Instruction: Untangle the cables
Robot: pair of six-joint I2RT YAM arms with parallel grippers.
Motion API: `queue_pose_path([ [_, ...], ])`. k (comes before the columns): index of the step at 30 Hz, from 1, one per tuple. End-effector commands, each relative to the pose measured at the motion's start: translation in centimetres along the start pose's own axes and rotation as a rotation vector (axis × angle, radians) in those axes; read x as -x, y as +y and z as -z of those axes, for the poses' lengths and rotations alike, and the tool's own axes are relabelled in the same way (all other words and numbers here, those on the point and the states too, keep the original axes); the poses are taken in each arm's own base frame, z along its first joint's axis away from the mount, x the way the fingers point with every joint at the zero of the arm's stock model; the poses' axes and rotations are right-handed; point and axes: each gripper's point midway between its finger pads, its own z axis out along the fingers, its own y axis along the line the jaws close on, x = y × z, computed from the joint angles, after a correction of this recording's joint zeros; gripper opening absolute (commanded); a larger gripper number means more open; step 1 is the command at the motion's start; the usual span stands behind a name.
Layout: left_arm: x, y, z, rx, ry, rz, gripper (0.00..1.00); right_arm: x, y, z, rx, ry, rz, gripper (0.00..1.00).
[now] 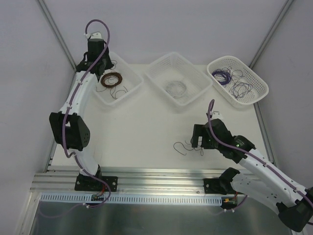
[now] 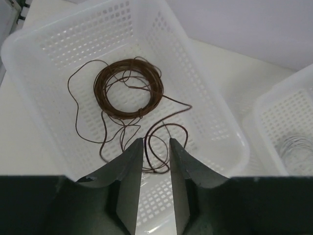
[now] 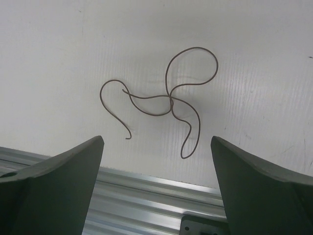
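I should take the brown wire [image 1: 180,147] at its crossing [image 3: 170,96] with my right gripper and hand it to my left gripper, because the wire is far from the brown coil's basket.
The cables [image 1: 234,80], a loose clump of thin purple and dark wires, lie in the right white basket [image 1: 261,91]. One dark brown squiggly wire [image 1: 183,147] lies alone on the table; in the right wrist view it [image 3: 168,100] lies just beyond my fingertips. My right gripper [image 1: 197,142] [image 3: 156,139] is wide open and empty, low over the table beside that wire. My left gripper [image 1: 100,68] [image 2: 155,141] hovers over the left basket [image 2: 215,127], jaws a narrow gap apart with nothing between them. Loose brown wire loops [image 2: 164,142] lie below the tips.
The left basket [image 1: 131,90] holds a wound brown ring coil [image 1: 111,79] [image 2: 128,88] and loose brown strands. The middle basket [image 1: 198,89] holds a whitish coil [image 1: 176,89]. A metal rail [image 1: 156,178] runs along the near table edge, close under the right gripper.
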Motion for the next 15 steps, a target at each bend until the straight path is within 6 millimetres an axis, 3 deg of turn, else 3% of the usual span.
queue_pose_path([
  [1,-0.6,0.1,-2.4,-0.031,0.040,0.001,0.30,-0.6,-1.2,0.2,-0.036,-0.002,0.032,0.96],
  [2,-1.1,0.1,-2.8,-0.030,0.053,0.000,0.45,-0.6,-1.4,0.2,-0.046,-0.001,0.034,0.96],
  [4,-2.0,0.1,-2.8,-0.041,0.075,-0.005,0.60,-0.7,-1.7,0.0,-0.063,-0.002,0.042,0.97],
  [6,-1.9,-0.2,-1.3,-0.069,0.073,0.009,0.77,-0.7,-1.7,-0.4,-0.075,0.003,0.046,0.96],
  [7,-3.2,0.1,-1.0,-0.068,0.101,0.010,0.82,-0.6,-1.9,-0.6,-0.086,0.000,0.048,0.97],
  [9,-2.9,0.2,1.2,-0.086,0.085,0.021,0.94,-0.4,-1.8,-1.1,-0.096,0.002,0.051,0.97],
  [10,-4.7,0.4,1.7,-0.093,0.122,0.023,0.97,-0.2,-1.6,-1.3,-0.095,-0.002,0.055,0.97],
  [11,-3.9,0.4,3.8,-0.113,0.093,0.034,0.99,-0.1,-1.6,-1.5,-0.101,0.000,0.059,0.97],
  [12,-4.3,0.4,4.8,-0.128,0.097,0.042,0.99,-0.3,-1.7,-2.1,-0.116,0.019,0.068,0.97],
  [13,-6.5,0.5,5.4,-0.145,0.143,0.052,0.99,-0.3,-1.6,-2.3,-0.119,0.026,0.069,0.97],
  [14,-5.9,0.2,7.8,-0.188,0.114,0.064,0.99,-0.1,-1.5,-2.6,-0.123,0.028,0.070,0.97],
  [15,-6.6,0.2,8.8,-0.204,0.121,0.071,0.99,-0.1,-1.5,-3.0,-0.132,0.035,0.074,0.97],
])
